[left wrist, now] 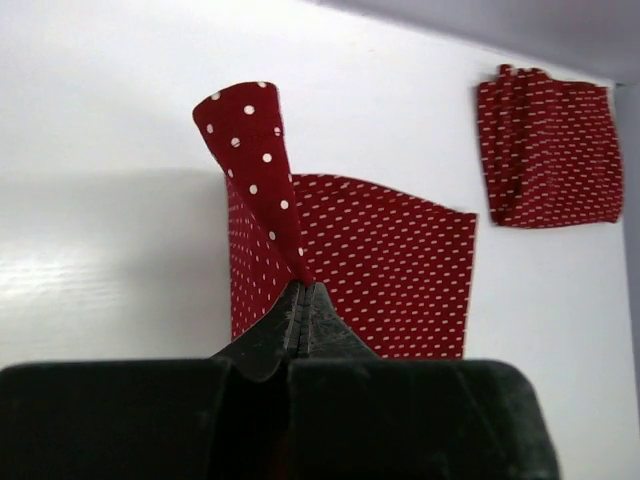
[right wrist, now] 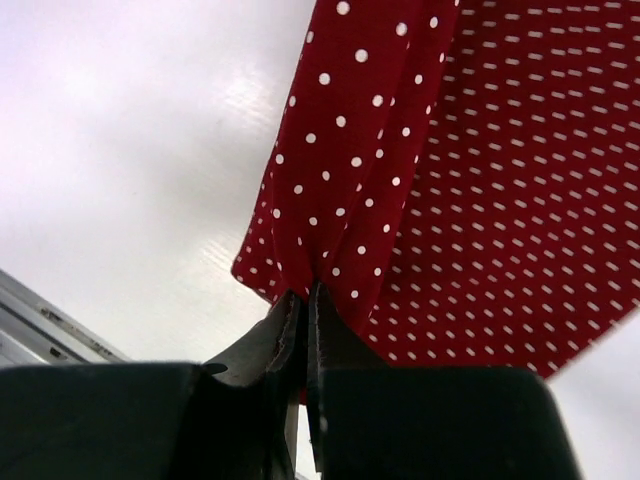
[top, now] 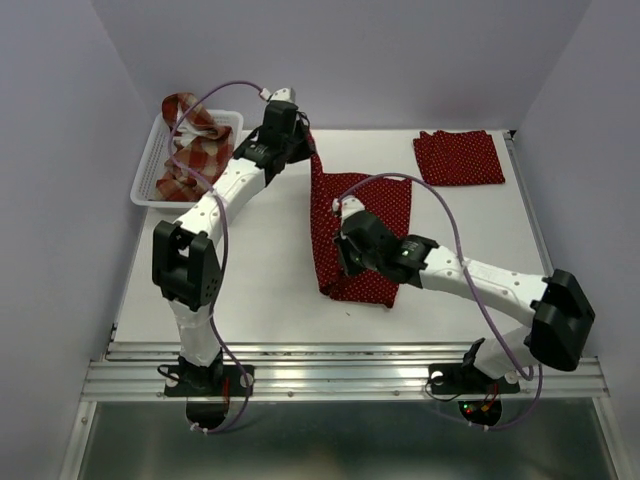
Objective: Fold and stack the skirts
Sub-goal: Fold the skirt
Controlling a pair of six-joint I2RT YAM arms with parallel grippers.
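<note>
My grippers are at both ends of the skirt's lifted edge [top: 318,215] and its opposite edge [top: 408,194] is flat, so my left gripper goes on folding across until the edges meet.
A dark red polka-dot cloth [top: 385,215] lies spread in the middle of the table, its left edge lifted. My left gripper [top: 308,142] is shut on the cloth's far left corner [left wrist: 262,170], which stands up as a twisted peak. My right gripper [top: 343,255] is shut on the near left edge [right wrist: 345,170], cloth bunched between its jaws. A second polka-dot cloth [top: 459,157] lies folded at the back right, also seen in the left wrist view [left wrist: 548,153]. The plaid cloth [top: 195,140] sits crumpled in the basket.
The white lattice basket [top: 145,180] stands at the back left corner. Grey walls close in the table on three sides. A metal rail [top: 340,375] runs along the near edge, seen at the lower left of the right wrist view [right wrist: 50,320].
</note>
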